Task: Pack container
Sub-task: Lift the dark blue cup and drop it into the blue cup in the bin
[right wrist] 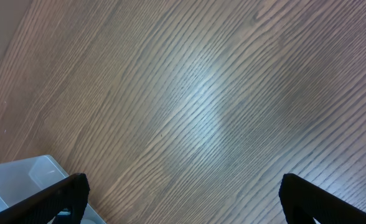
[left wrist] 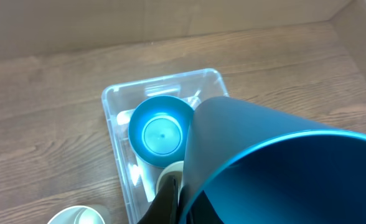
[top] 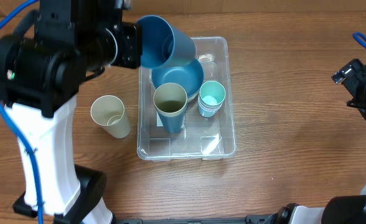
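Observation:
My left gripper needs to bring back the large blue cup (top: 178,47), which hangs tilted past the upright blue cup's opening, and lower it into that opening (top: 170,98).
The clear container (top: 189,145) sits mid-table. It holds a blue bowl (top: 184,76), an upright blue cup with a cream inside (top: 170,103) and a small teal cup (top: 211,97). My left gripper (top: 133,45) is shut on the rim of a large blue cup (top: 159,40), which hangs tilted over the container's far left corner. In the left wrist view that cup (left wrist: 282,168) fills the lower right, with a dark finger (left wrist: 168,200) against its wall and the bowl (left wrist: 161,130) below. My right gripper (top: 362,87) stands open at the far right, nothing between its fingers (right wrist: 58,198).
A cream cup (top: 111,116) stands on the wood table left of the container, also seen as a cream cup rim (left wrist: 77,216) in the left wrist view. A corner of the container (right wrist: 21,177) shows in the right wrist view. Blue cables hang at both sides.

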Tool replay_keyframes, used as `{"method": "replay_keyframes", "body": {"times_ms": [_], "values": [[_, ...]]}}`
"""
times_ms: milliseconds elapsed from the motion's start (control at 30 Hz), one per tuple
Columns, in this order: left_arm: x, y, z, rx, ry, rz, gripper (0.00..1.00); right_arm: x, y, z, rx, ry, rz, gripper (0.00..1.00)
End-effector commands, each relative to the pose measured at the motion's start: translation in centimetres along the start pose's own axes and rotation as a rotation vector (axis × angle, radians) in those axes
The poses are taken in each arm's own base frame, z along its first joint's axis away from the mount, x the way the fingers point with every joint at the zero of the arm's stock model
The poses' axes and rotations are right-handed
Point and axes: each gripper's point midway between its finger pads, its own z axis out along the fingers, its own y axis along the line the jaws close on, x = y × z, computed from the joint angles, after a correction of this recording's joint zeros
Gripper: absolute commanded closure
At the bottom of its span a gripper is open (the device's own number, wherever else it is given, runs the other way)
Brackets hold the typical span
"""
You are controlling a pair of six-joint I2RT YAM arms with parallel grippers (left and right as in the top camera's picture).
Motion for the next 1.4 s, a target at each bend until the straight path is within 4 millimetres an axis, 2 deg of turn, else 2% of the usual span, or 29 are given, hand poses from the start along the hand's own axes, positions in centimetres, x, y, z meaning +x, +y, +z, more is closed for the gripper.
{"method": "replay_keyframes", "body": {"times_ms": [0,133,433,600,900,1033,1367], "values": [[0.3,0.1,-3.6,-0.054,-0.073,0.018,0.96,-0.4,0.1,-0.4,-0.006,-0.018,0.006,0.00],[1.9,0.2,-4.0,-0.057,-0.030,0.001,0.96,-0.4,0.1,-0.4,-0.006,-0.018,0.006,0.00],[6.1,1.3,0.9,-0.098,0.201,0.002,0.96,-0.4,0.1,-0.4,-0.006,-0.018,0.006,0.00],[7.3,2.9,2.5,-0.181,0.267,0.005,0.96,-0.4,0.1,-0.4,-0.006,-0.018,0.006,0.00],[8.1,3.4,5.4,-0.191,0.342,0.015,0.96,-0.4,0.1,-0.4,-0.006,-0.018,0.006,0.00],[8.2,2.7,6.7,-0.140,0.368,0.028,0.96,-0.4,0.1,-0.4,-0.006,-0.018,0.006,0.00],[8.6,2.8,7.9,-0.137,0.402,0.031,0.95,-0.4,0.1,-0.4,-0.006,-0.018,0.006,0.00]]}}
